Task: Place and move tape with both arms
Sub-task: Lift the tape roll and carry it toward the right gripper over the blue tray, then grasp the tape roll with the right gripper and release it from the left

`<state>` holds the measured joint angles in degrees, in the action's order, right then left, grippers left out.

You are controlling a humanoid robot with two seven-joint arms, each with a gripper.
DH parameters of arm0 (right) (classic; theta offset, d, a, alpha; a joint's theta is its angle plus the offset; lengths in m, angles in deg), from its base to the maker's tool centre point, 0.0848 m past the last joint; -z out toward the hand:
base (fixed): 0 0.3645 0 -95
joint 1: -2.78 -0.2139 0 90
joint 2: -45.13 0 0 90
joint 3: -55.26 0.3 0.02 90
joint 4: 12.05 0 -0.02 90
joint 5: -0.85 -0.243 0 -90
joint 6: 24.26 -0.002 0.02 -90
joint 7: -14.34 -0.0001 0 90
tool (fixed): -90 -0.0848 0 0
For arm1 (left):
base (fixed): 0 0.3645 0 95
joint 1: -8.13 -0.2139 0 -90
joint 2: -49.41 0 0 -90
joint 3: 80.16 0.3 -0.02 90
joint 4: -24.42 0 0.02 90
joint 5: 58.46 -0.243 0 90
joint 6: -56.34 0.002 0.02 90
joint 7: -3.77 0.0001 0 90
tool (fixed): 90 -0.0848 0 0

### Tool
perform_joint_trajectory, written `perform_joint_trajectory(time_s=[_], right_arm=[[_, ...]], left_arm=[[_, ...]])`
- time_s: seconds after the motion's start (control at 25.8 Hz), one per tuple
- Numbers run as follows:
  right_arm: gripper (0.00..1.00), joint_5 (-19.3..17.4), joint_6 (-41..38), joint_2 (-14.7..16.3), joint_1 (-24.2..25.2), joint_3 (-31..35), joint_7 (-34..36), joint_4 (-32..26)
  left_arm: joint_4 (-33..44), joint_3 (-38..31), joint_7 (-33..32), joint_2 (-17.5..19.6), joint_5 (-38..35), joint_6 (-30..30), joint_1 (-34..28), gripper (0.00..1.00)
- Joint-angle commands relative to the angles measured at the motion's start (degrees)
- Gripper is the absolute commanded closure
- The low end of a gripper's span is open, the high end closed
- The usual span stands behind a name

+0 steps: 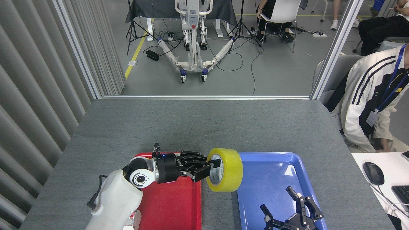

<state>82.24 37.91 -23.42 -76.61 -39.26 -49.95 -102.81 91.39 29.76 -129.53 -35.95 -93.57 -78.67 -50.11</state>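
I expect the tape [226,170] to tip over core upward when I set it in the blue tray, because it hangs with its curved rim [228,187] downward.
The tape [227,174], a wide yellow roll with a white core, hangs on edge in the air over the gap between the red tray [169,204] and the blue tray [268,179]. My left gripper [209,167] is shut on the tape, one finger inside the core and the others on the outer rim. The left arm reaches in level from the lower left above the red tray. At the bottom edge, over the blue tray's near part, my right gripper [289,207] stands open, fingers spread upward and tilted left, holding nothing.
A small white and red breaker [131,222] shows at the red tray's near left corner, partly behind my arm. A seated person in a white striped jacket [367,105] is at the table's right side. A mouse [373,172] and keyboard lie on a white desk at right.
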Motion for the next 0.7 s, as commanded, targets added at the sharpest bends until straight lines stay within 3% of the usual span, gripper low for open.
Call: perform_joint_trajectory(time_s=[0.0, 0.23, 0.39, 0.58, 0.66], right_arm=[[0.00, 0.0, -6.8, 1.0, -1.6, -1.5, 0.2, -0.3], [0.00, 0.3, -7.5, 1.0, -3.0, -7.6, 0.0, -0.2], [0.00, 2.5, -7.3, 0.2, -4.0, -11.4, -0.4, 0.1], [0.01, 2.6, -6.0, -0.8, -4.1, -12.7, -0.4, 0.7], [0.15, 2.8, -5.9, -0.8, -4.5, -13.5, -0.4, 0.7]], left_arm=[[3.6, 2.0, -0.1, -0.2, -4.0, 0.0, -1.4, 1.00], [4.8, 2.4, -0.1, -0.2, -5.3, 0.0, -1.7, 1.00], [5.7, 2.7, -0.1, -0.9, -6.0, 0.0, -2.4, 1.00], [9.4, 2.8, -0.2, -1.8, -7.2, 0.0, -4.4, 1.00], [10.7, 2.8, -0.2, -2.4, -8.4, 0.0, -5.1, 1.00]])
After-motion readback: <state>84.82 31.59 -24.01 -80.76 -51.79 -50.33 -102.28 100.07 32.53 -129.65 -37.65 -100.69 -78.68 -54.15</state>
